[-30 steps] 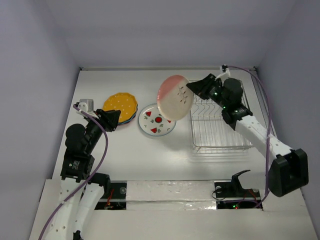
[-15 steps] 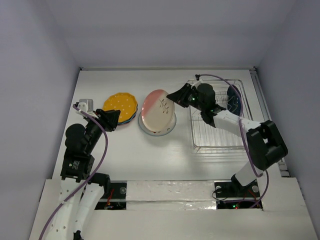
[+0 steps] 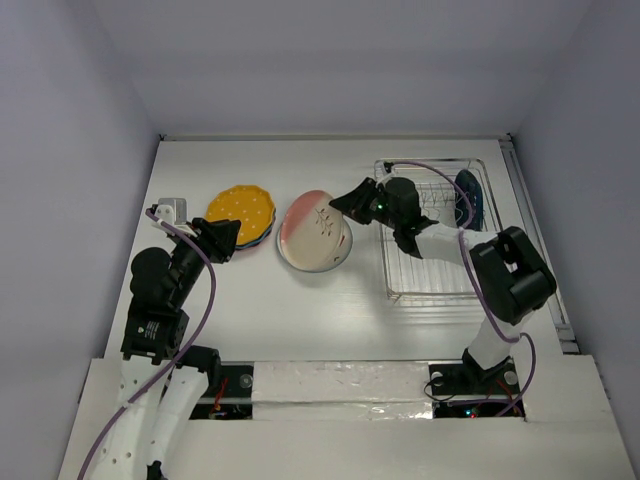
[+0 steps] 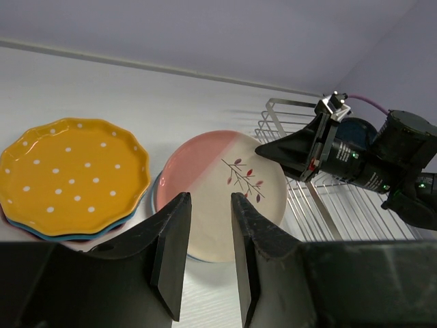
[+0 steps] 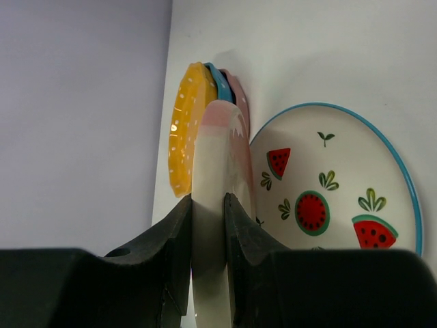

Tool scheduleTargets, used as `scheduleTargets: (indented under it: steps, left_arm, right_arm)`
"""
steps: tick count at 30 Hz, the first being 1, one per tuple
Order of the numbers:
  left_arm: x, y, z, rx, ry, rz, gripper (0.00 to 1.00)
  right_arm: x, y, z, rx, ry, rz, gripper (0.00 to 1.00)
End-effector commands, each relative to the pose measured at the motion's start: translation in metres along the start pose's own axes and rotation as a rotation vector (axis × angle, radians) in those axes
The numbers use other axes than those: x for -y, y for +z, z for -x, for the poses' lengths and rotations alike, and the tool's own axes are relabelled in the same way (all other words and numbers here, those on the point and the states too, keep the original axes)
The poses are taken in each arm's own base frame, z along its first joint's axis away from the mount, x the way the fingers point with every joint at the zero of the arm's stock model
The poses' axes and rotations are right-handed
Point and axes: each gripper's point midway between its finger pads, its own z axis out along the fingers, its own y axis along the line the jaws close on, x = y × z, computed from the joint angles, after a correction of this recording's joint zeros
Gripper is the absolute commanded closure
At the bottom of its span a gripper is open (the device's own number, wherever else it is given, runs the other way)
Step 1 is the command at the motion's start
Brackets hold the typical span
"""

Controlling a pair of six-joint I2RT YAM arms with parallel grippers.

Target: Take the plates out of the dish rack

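Observation:
The cream plate faces up over the white watermelon plate, so my right gripper should go on lowering the cream plate's held rim until both stack before it lets go.
My right gripper is shut on the rim of the cream plate with pink edge and holds it tilted low over the white watermelon plate. In the right wrist view the cream plate stands edge-on between the jaws. The orange scalloped plate tops a stack to the left, with teal and pink-red rims under it. The dark navy plate stands in the dish rack. My left gripper is open and empty beside the stack; its own view shows the cream plate ahead.
The table's back wall runs behind the plates and the rack. The rack sits near the right edge of the table. My right arm reaches from the rack side across to the plates.
My right gripper has carried the cream plate from high beside the rack leftward and down, over the watermelon plate. The left arm has not moved.

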Motion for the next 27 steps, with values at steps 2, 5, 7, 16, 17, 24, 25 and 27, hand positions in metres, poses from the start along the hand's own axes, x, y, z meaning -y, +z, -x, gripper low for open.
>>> scheduleTargets:
  steps: [2, 5, 7, 16, 17, 24, 25, 27]
  left_arm:
    - [0.013, -0.003, 0.025, 0.073, 0.017, -0.039, 0.73]
    - [0.013, -0.003, 0.025, 0.073, 0.017, -0.039, 0.73]
    - [0.013, -0.004, 0.025, 0.073, 0.017, -0.041, 0.73]
    - [0.014, -0.004, 0.025, 0.075, 0.016, -0.042, 0.73]
    - [0.014, -0.004, 0.026, 0.076, 0.016, -0.042, 0.73]
    - [0.014, -0.004, 0.026, 0.077, 0.016, -0.043, 0.73]
    - [0.014, -0.004, 0.026, 0.076, 0.015, -0.042, 0.73]
    - [0.014, -0.004, 0.026, 0.076, 0.015, -0.042, 0.73]
  right_arm:
    - [-0.045, -0.005, 0.017, 0.081, -0.007, 0.179, 1.00]
    - [-0.031, -0.004, 0.011, 0.072, -0.007, 0.145, 1.00]
    - [-0.020, -0.002, 0.006, 0.059, -0.004, 0.111, 1.00]
    - [0.036, 0.000, -0.007, 0.020, -0.075, -0.114, 0.81]
    - [0.040, -0.001, -0.007, 0.020, -0.093, -0.133, 0.79]
    - [0.072, -0.008, -0.012, 0.002, -0.138, -0.262, 0.73]
    - [0.075, -0.009, -0.014, -0.001, -0.142, -0.271, 0.73]
    - [0.083, -0.012, -0.017, -0.012, -0.153, -0.293, 0.71]
